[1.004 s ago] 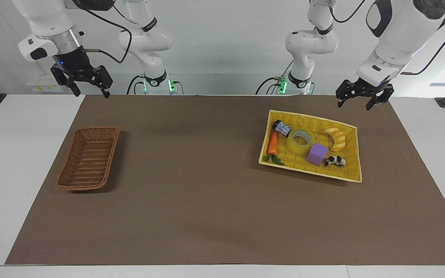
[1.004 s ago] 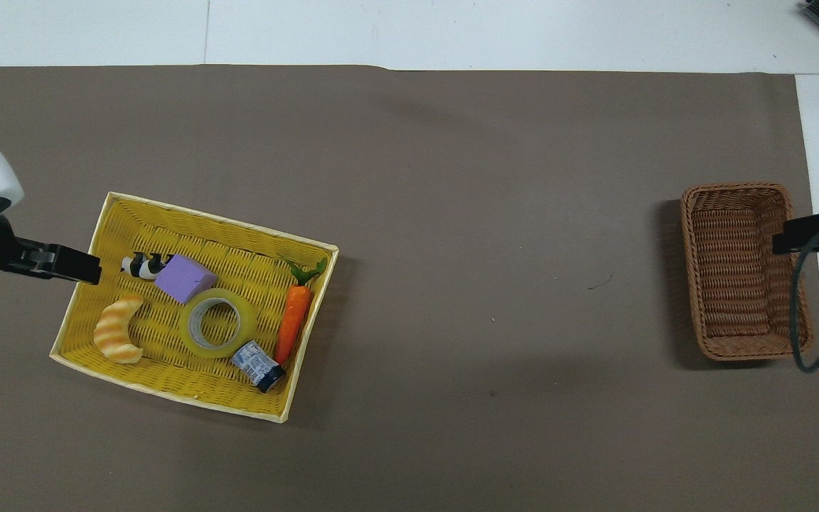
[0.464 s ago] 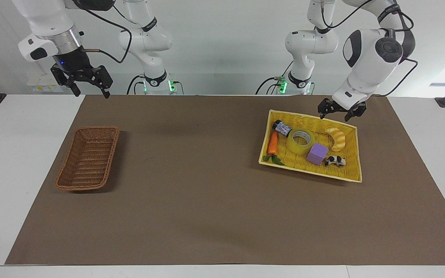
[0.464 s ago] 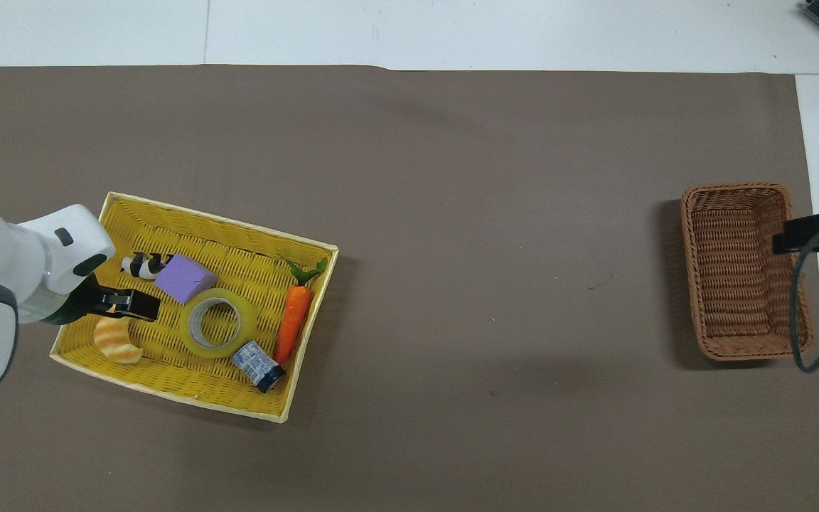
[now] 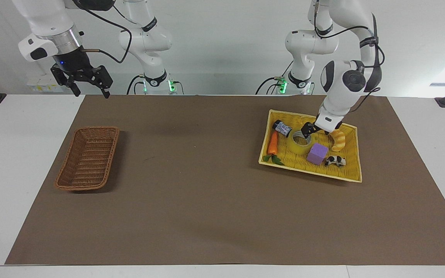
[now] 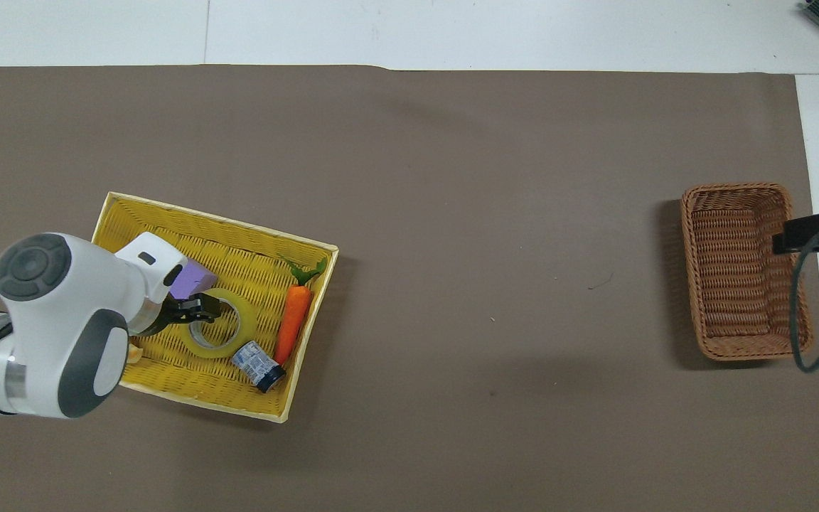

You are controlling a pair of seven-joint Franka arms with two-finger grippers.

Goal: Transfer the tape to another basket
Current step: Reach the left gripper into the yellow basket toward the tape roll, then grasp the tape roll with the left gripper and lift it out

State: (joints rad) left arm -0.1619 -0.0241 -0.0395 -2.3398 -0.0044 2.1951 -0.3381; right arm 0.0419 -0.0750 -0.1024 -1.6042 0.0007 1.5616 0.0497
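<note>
The tape should come free and leave the can in place when I lift it, because the can lies just outside the tape's rim.
The tape, a yellow roll with a white core, lies flat in the bright yellow tray toward the left arm's end of the table; it also shows in the overhead view. My left gripper is open and low over the tray, its fingers at the tape's rim on the side toward the purple block; in the overhead view it covers part of the roll. The brown wicker basket stands empty toward the right arm's end. My right gripper waits open, high beside the basket.
In the yellow tray around the tape lie a carrot, a small blue-labelled can, a purple block, a croissant and a spotted cow figure. A brown mat covers the table between the two baskets.
My left arm has swung in from the table's end and come down into the yellow tray, from beside its rim to the tape. The right arm and all objects have not moved.
</note>
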